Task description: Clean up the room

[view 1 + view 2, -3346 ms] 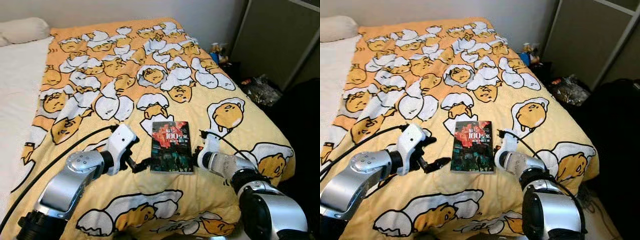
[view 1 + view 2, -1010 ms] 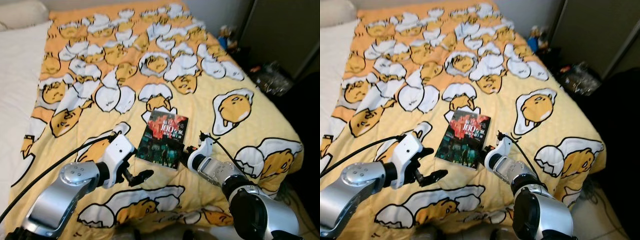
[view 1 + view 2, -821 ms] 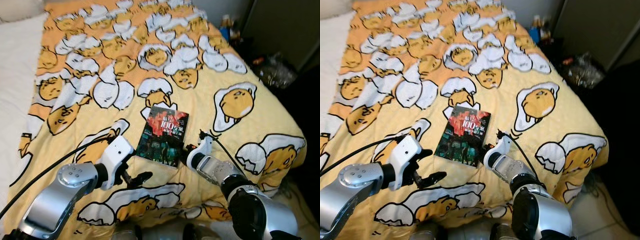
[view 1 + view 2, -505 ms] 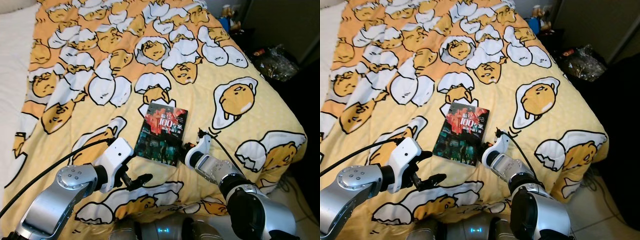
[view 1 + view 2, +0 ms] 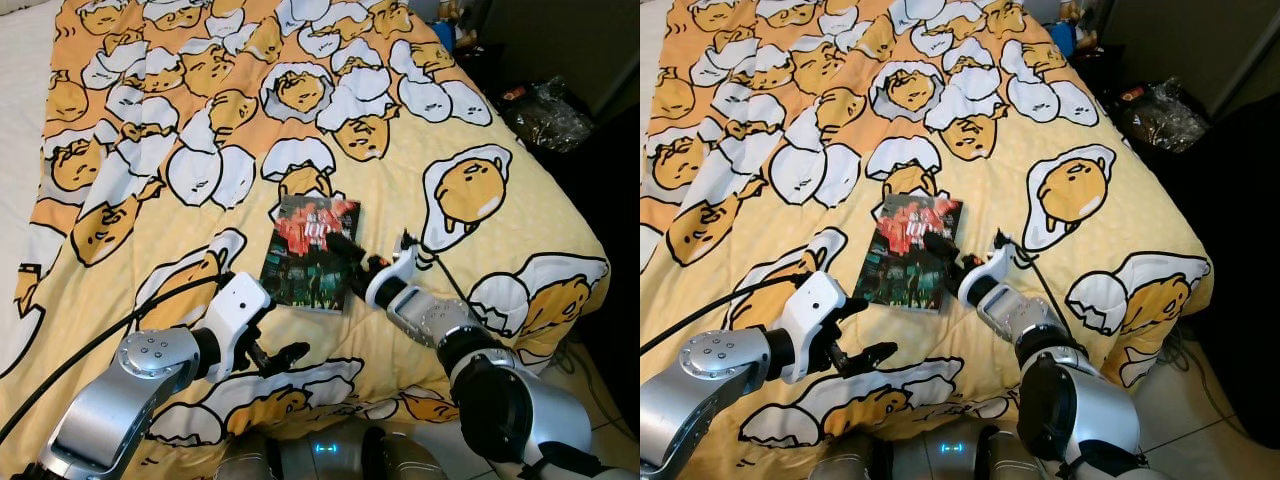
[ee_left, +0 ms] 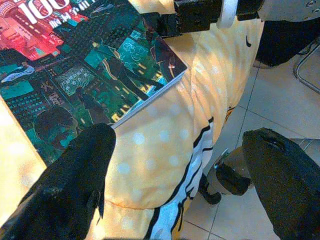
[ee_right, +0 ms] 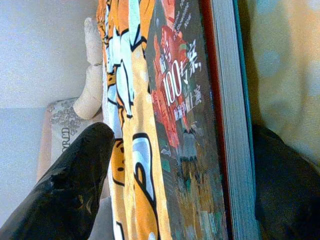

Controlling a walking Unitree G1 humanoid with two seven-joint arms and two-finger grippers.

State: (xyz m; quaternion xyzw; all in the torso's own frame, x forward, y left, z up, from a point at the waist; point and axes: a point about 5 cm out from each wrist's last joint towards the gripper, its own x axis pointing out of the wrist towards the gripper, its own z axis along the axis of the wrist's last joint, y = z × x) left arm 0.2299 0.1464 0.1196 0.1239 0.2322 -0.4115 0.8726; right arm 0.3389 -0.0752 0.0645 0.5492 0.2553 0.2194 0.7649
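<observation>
The paperback book (image 5: 308, 255) will fall partly open when the robot carries it by its spine, because nothing holds the loose edges (image 6: 150, 101) of its pages and soft cover together.
A paperback book (image 5: 303, 258) with a red and teal cover lies flat on the yellow egg-print blanket (image 5: 200, 130) near the foot of the bed. My right gripper (image 5: 342, 262) is open at the book's right edge. One black finger (image 5: 335, 242) reaches over the cover and the other sits at the page edge, as the right wrist view shows around the book (image 7: 185, 125). My left gripper (image 5: 278, 358) is open and hangs above the blanket just short of the book's near left corner (image 6: 75, 65), touching nothing.
The bed's foot edge drops to a tiled floor (image 5: 1200, 420) on the right. A crinkled plastic bag (image 5: 545, 100) and small clutter lie by a dark cabinet at the upper right. White sheet (image 5: 15, 120) shows at the left.
The camera has tilted down and nearer. My right gripper has slid from beside the book onto it, with one finger now over the cover. The left gripper has come down a little.
</observation>
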